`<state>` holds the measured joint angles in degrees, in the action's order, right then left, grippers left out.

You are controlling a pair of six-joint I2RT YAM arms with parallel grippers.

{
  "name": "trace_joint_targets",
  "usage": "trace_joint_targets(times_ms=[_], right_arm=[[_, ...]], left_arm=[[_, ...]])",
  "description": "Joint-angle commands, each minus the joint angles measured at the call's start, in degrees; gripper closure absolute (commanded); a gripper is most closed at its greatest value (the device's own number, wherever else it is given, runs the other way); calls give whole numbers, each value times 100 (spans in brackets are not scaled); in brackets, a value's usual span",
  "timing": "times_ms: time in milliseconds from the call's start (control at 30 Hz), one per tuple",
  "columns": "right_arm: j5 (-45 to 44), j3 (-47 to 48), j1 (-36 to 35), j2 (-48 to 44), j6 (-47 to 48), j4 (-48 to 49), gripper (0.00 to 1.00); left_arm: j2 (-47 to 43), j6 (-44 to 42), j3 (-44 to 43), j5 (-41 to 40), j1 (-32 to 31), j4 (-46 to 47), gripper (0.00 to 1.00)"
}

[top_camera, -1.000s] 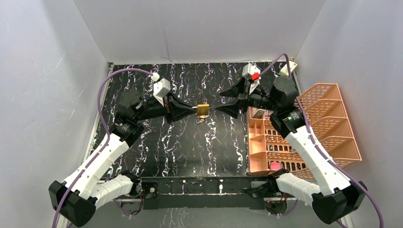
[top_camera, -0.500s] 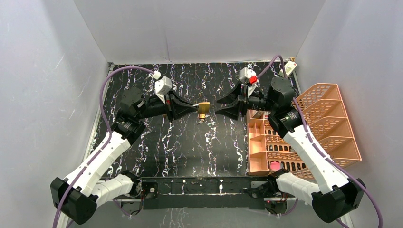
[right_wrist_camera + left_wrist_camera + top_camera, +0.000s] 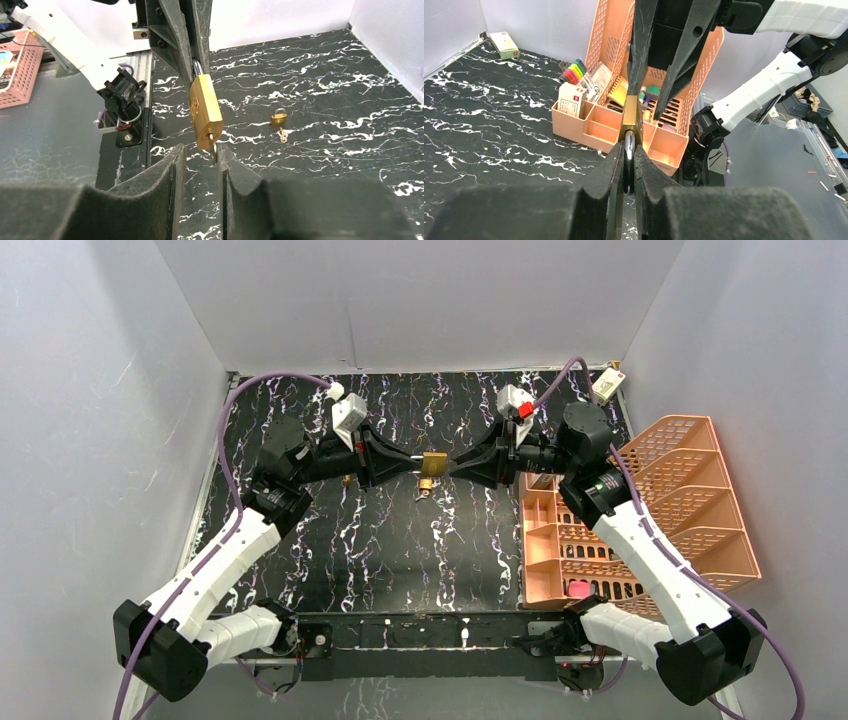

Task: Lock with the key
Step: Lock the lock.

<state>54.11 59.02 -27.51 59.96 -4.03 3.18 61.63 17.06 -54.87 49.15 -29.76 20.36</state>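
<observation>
The key slants off-centre (image 3: 214, 154) in my open right gripper. I should therefore bring the fingers in line with the key (image 3: 213, 145) and close them before I pull it out of the padlock.
A brass padlock (image 3: 432, 464) hangs in the air over the middle of the table. My left gripper (image 3: 413, 463) is shut on its steel shackle (image 3: 629, 150), which sits pinched between the pads in the left wrist view. The padlock body (image 3: 204, 111) points at my right gripper (image 3: 200, 150), and a key (image 3: 213, 147) sticks out of its underside. That key reaches between the right fingers, lying against the right-hand pad, with a gap to the left-hand pad. The right gripper (image 3: 452, 466) stands open around the key.
A small second padlock (image 3: 278, 118) with its key lies on the black marbled table (image 3: 380, 540). An orange mesh organizer (image 3: 640, 510) with small items fills the right side. A white box (image 3: 607, 385) sits in the far right corner.
My right gripper has moved left up to the padlock and its jaws have narrowed around the key. The left gripper has shifted the padlock slightly right and toward the back.
</observation>
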Motion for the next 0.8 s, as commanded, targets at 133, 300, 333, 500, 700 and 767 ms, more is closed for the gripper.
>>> trace_joint_targets(times_ms=[133, 300, 333, 500, 700, 767], right_arm=[[65, 34, -47, 23, 86, 284, 77], [41, -7, -45, 17, 100, 362, 88], [40, -7, -47, 20, 91, 379, 88], [58, -4, -44, 70, 72, 409, 48], [160, -3, -51, 136, 40, 429, 40], [162, -9, -44, 152, 43, 429, 40]], left_arm=[[-106, 45, -312, 17, 12, 487, 100], [-123, 18, -327, -7, 14, 455, 100], [-124, 27, -331, -2, 14, 466, 100], [-133, 24, -299, 12, 14, 511, 100], [-133, 36, -289, 12, 14, 553, 100], [-142, 50, -275, 7, 14, 582, 100]])
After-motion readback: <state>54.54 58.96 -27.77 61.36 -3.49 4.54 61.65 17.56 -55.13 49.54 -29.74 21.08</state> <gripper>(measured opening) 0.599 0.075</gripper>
